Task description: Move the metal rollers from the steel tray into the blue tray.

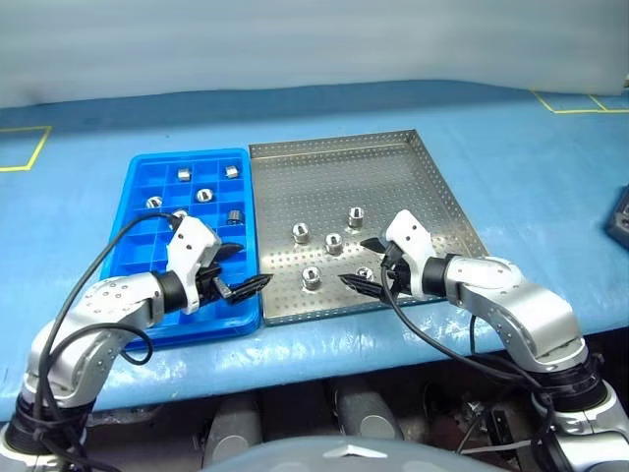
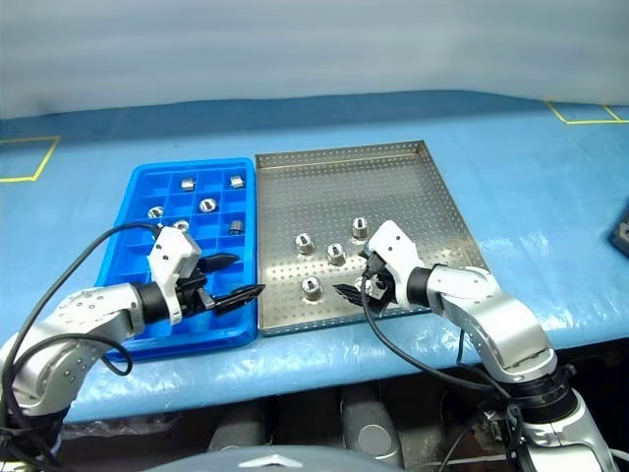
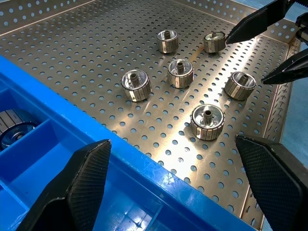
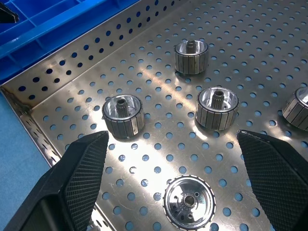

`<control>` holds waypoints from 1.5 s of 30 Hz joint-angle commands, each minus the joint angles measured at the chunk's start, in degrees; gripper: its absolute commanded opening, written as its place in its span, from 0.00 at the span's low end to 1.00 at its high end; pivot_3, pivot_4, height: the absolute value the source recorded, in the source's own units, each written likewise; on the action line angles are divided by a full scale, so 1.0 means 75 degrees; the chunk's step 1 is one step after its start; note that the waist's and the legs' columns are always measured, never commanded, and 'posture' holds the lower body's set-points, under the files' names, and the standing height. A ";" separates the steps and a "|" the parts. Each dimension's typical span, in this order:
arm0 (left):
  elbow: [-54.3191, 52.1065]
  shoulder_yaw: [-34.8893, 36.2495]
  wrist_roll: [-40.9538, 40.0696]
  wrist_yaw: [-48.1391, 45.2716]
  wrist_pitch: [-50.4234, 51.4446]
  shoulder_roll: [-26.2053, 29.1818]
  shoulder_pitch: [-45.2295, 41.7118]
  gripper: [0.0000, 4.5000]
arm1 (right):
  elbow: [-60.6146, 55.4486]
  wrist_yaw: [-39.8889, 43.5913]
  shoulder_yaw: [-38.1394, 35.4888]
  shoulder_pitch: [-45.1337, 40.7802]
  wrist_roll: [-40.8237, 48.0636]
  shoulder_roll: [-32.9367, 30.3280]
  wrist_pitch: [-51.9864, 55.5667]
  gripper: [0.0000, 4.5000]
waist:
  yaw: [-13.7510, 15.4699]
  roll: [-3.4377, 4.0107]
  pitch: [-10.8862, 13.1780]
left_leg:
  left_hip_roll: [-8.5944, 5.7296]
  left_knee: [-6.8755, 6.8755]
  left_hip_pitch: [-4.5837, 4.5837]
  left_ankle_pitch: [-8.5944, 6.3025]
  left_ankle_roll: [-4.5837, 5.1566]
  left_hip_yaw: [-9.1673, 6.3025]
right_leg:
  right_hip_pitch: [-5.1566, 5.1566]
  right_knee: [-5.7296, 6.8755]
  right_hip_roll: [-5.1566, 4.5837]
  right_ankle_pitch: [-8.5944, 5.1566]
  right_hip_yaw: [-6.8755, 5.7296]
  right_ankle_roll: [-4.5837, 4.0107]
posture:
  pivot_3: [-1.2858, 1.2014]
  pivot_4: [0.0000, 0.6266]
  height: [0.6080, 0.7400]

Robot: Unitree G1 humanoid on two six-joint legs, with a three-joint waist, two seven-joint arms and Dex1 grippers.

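Note:
The roller's top [image 1: 301, 233] dips around a central post [image 3: 134, 79], so the robot should expect a hollow cup with holes through its bottom when it lifts the roller.
The steel tray [image 1: 393, 162] lies mid-table and holds several metal rollers [image 1: 334, 243] near its front. To its left, rim against rim, lies the blue tray [image 1: 147, 310] with several rollers [image 1: 204, 195] in its far compartments. My left gripper [image 1: 248, 267] hovers open and empty over the blue tray's front right corner, pointing toward the steel tray. My right gripper [image 1: 356, 263] is open and empty above the steel tray's front edge, pointing left. In the right wrist view one roller [image 4: 187, 202] lies flat between its fingers [image 4: 82, 168], with others [image 4: 217, 108] just ahead.
The trays sit on a blue-covered table [image 1: 531, 167] with yellow tape marks at the far left [image 1: 29, 152] and far right [image 1: 575, 101]. A dark object [image 1: 621, 221] sits at the right edge. The table's front edge runs just below both trays.

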 commanded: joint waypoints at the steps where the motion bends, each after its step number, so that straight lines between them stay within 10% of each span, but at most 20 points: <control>1: -0.0343 0.0168 -0.0153 -0.0012 0.0021 0.0028 0.0007 0.99 | -0.0138 0.0057 -0.0077 -0.0092 -0.0012 -0.0062 -0.0117 1.00 | 0.0006 0.0000 0.0000 | 0.0000 0.0000 0.0000 0.0000 0.0000 0.0000 | 0.0000 0.0000 0.0000 0.0000 0.0000 0.0000 | 0.49 0.24 1.00; 33: -0.0238 0.0107 -0.0082 -0.0157 0.0011 0.0066 -0.0070 0.99 | -0.0232 -0.0065 -0.0187 0.0036 0.0048 -0.0122 0.0045 1.00 | 0.0001 0.0000 0.0000 | 0.0000 0.0003 0.0000 0.0000 0.0000 0.0000 | 0.0001 0.0003 0.0000 0.0000 0.0000 0.0000 | 0.48 0.24 1.00; 45: 0.1459 -0.1134 0.0398 -0.1354 -0.0124 0.0205 -0.2993 0.99 | -0.0330 -0.0493 -0.0141 0.0197 -0.0016 0.0526 -0.0310 1.00 | 0.0022 -0.0002 0.0000 | -0.0007 0.0022 -0.0002 0.0001 0.0000 -0.0006 | 0.0010 0.0008 0.0001 0.0009 -0.0002 0.0015 | 0.47 0.24 1.00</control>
